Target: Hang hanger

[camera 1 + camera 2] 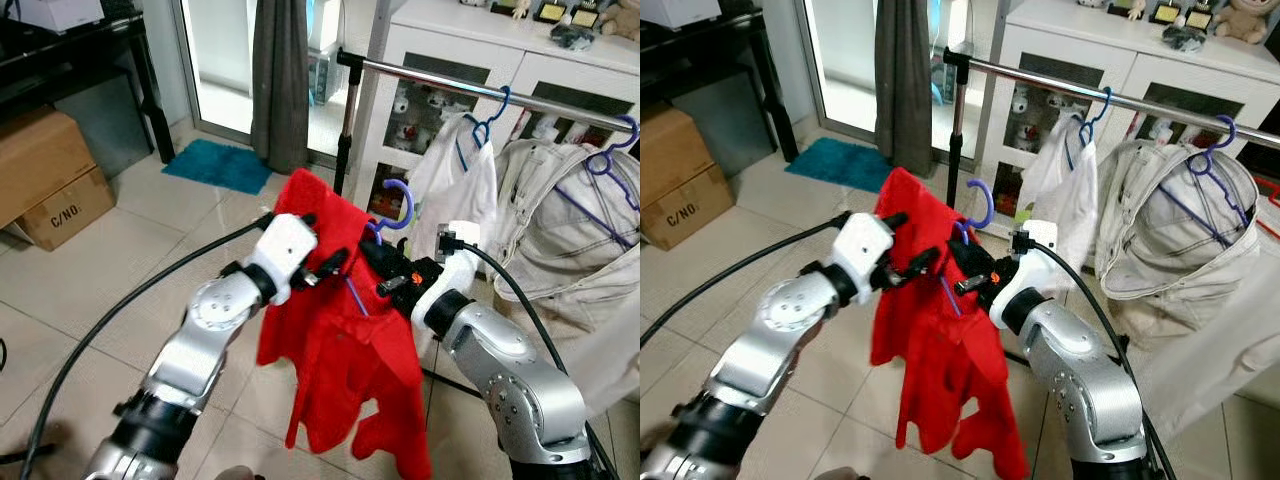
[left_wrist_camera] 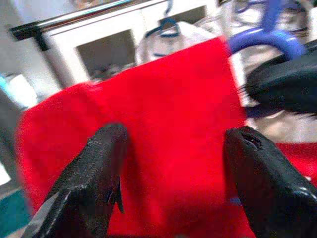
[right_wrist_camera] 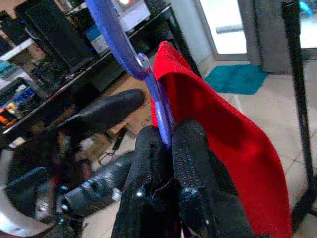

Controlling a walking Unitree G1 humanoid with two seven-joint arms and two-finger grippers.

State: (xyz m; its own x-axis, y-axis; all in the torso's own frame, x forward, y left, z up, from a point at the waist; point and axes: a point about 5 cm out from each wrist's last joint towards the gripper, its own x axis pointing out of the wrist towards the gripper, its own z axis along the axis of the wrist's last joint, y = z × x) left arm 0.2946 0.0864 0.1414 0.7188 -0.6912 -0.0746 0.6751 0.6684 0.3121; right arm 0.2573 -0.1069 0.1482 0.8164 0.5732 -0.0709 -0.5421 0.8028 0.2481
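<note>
I expect the garment (image 1: 335, 355) to slip off the hanger's end when I pull the left side of the garment's waist, because my right gripper holds the blue hanger and its bar (image 1: 356, 297) shows in the red garment's open waist.
A red garment (image 1: 340, 340) hangs on a blue hanger whose hook (image 1: 400, 205) sticks up above its waist. My right gripper (image 3: 171, 144) is shut on the blue hanger (image 3: 119, 44) just below the hook, holding it in the air in front of the clothes rail (image 1: 480, 90) and below it. My left gripper (image 1: 322, 245) is open at the left side of the garment's waist; in the left wrist view its fingers (image 2: 99, 168) stand wide apart with the red cloth (image 2: 173, 99) just beyond them.
On the rail hang a white shirt (image 1: 460, 180) and a beige jacket (image 1: 570, 230), each on a blue hanger. The rail's black post (image 1: 345, 130) stands behind the garment. A white cabinet (image 1: 450, 50), a grey curtain (image 1: 280, 80), a teal mat (image 1: 220, 165) and cardboard boxes (image 1: 50, 180) surround the tiled floor.
</note>
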